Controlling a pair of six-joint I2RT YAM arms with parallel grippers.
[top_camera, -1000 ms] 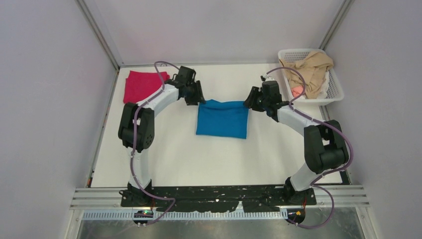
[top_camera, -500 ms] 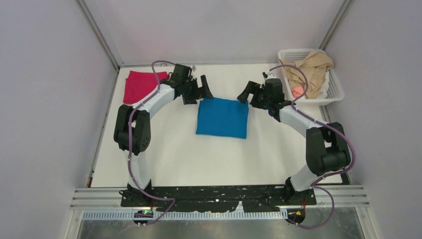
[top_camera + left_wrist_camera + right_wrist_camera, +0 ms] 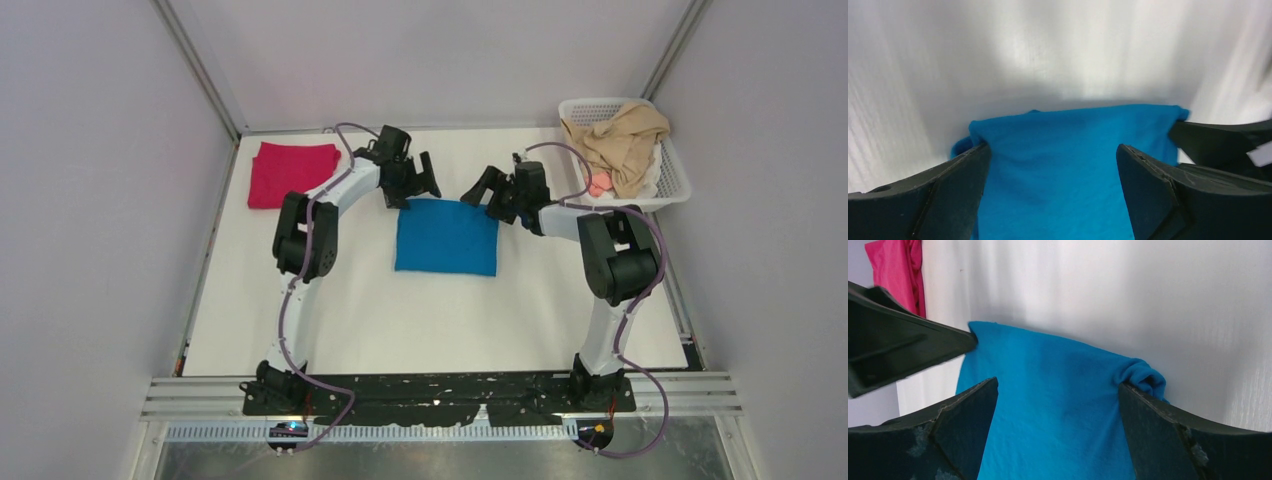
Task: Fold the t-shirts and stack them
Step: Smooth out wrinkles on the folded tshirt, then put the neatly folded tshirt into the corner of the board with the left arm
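Observation:
A lower layer [image 3: 962, 146] shows at the corner of the blue t-shirt [image 3: 447, 240], so the blue t-shirt will stay folded and hang down from my left gripper when I carry it.
The bright blue t-shirt [image 3: 446, 237] lies folded into a rectangle at the table's middle. It also shows in the left wrist view [image 3: 1068, 170] and the right wrist view [image 3: 1058, 405]. The crimson t-shirt [image 3: 290, 172] lies folded at the far left, and its edge shows in the right wrist view [image 3: 898, 270]. My left gripper [image 3: 420, 178] is open and empty, hovering over the blue shirt's far left corner. My right gripper [image 3: 478, 188] is open and empty over its far right corner. Each wrist view [image 3: 1053, 195] [image 3: 1058, 435] shows the jaws wide apart with blue cloth below.
A white basket [image 3: 672, 170] with beige and pink cloth [image 3: 622, 140] stands at the far right. Grey walls enclose the white table [image 3: 420, 310] on three sides. The arm bases sit on a black rail [image 3: 440, 392] at the near edge.
Both grippers have let go of the blue shirt's far corners, opened and lifted. Both arms have swung inward toward the shirt's far edge. The shirt lies still.

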